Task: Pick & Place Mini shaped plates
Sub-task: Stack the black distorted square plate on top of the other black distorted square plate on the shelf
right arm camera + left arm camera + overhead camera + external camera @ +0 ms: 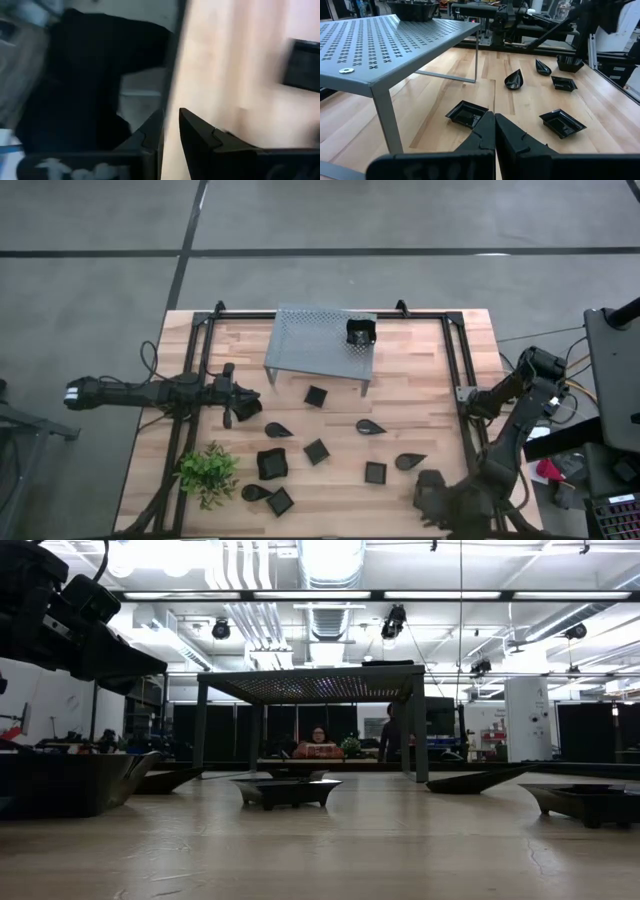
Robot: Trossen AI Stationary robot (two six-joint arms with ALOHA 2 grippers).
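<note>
Next, my right gripper swings back inward to the dish's rim, because its empty fingers are pointing toward the black frame [173, 75], off the near black dish.
Several small black plates lie flat on the wooden table: squares [316, 395] [316, 451] [375, 473], teardrops [278, 430] [368, 426] [408, 462] and a larger square [271, 464]. One more black dish [360, 332] sits on top of the grey perforated rack [322, 345]. My left gripper [240, 402] hovers at the table's left, beside the rack's near left leg, shut and empty [494, 117]; a square plate [466, 114] lies just ahead of it. My right gripper [432, 492] is at the near right corner, its fingers [172, 112] a narrow gap apart with nothing between them.
A small green plant [208, 472] stands at the near left, with a teardrop [255, 493] and a square plate [281, 501] beside it. A black frame [455, 360] runs along the table's sides. The rack stands on thin legs [385, 120] at the far middle.
</note>
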